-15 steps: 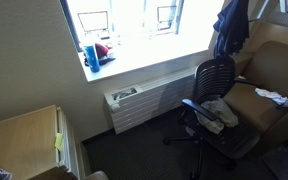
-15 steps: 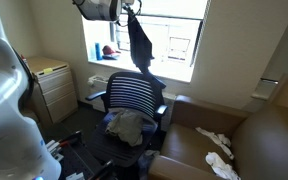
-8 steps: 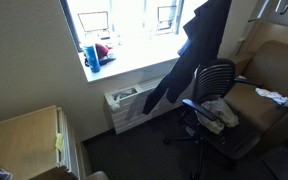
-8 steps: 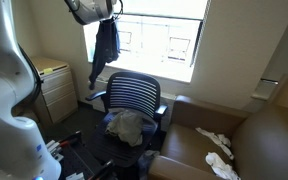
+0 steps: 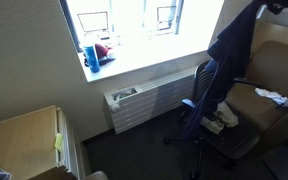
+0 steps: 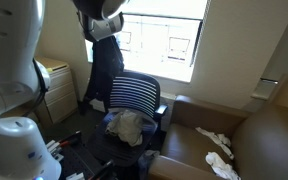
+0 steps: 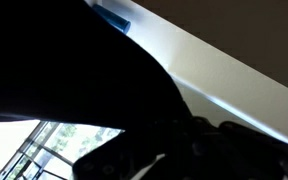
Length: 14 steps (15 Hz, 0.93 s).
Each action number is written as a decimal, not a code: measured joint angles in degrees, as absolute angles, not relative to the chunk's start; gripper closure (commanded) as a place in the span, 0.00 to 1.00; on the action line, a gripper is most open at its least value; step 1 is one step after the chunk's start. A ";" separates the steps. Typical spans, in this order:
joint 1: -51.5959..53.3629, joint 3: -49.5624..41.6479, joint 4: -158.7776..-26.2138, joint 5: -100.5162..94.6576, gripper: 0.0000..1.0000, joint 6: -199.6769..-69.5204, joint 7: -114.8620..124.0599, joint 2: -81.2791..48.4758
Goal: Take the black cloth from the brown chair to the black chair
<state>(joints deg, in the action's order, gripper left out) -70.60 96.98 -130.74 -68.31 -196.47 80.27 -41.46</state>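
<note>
I can see the black cloth (image 6: 104,75) hanging high beside the black chair's back, so I should move my gripper over the chair's seat (image 6: 130,129) and lower the cloth there before I open my gripper.
The black cloth (image 5: 227,62) hangs long and loose from my gripper (image 5: 271,6), draped down beside the back of the black mesh office chair (image 5: 218,76). In an exterior view the cloth (image 6: 105,68) hangs from the gripper (image 6: 105,22) just beside the black chair's back (image 6: 135,95), on the window side. The gripper is shut on the cloth's top. The brown chair (image 5: 275,68) stands beside the black chair and also shows in an exterior view (image 6: 246,138). The wrist view is mostly filled by the dark cloth (image 7: 64,70); the jaws show at the bottom right.
A grey cloth (image 6: 127,126) lies on the black chair's seat. White cloths (image 6: 216,141) lie on the brown chair. A window sill with a blue cup (image 5: 91,55) and a radiator (image 5: 144,103) lie behind. A wooden cabinet (image 5: 22,135) stands to the side.
The gripper has moved with the cloth, which swung out toward the window and now hangs lower, straight down beside the black chair's back.
</note>
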 measured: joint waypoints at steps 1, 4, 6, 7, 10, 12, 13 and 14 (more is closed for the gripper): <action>-71.02 95.49 -133.79 -71.31 0.99 -195.18 80.32 -44.22; -69.99 86.75 -142.46 -81.29 0.99 -193.46 79.49 -51.92; -67.56 77.69 -146.29 -88.35 0.99 -193.65 77.02 -56.18; -65.86 72.46 -147.13 -91.49 0.99 -193.80 75.40 -58.07; -60.40 59.49 -145.42 -96.58 0.99 -195.51 71.26 -62.52; -58.81 56.22 -141.48 -96.97 0.99 -196.86 68.43 -64.89; -58.40 55.27 -139.29 -93.81 0.99 -199.33 64.51 -65.76; -58.45 55.30 -137.22 -92.53 0.99 -199.62 61.68 -66.83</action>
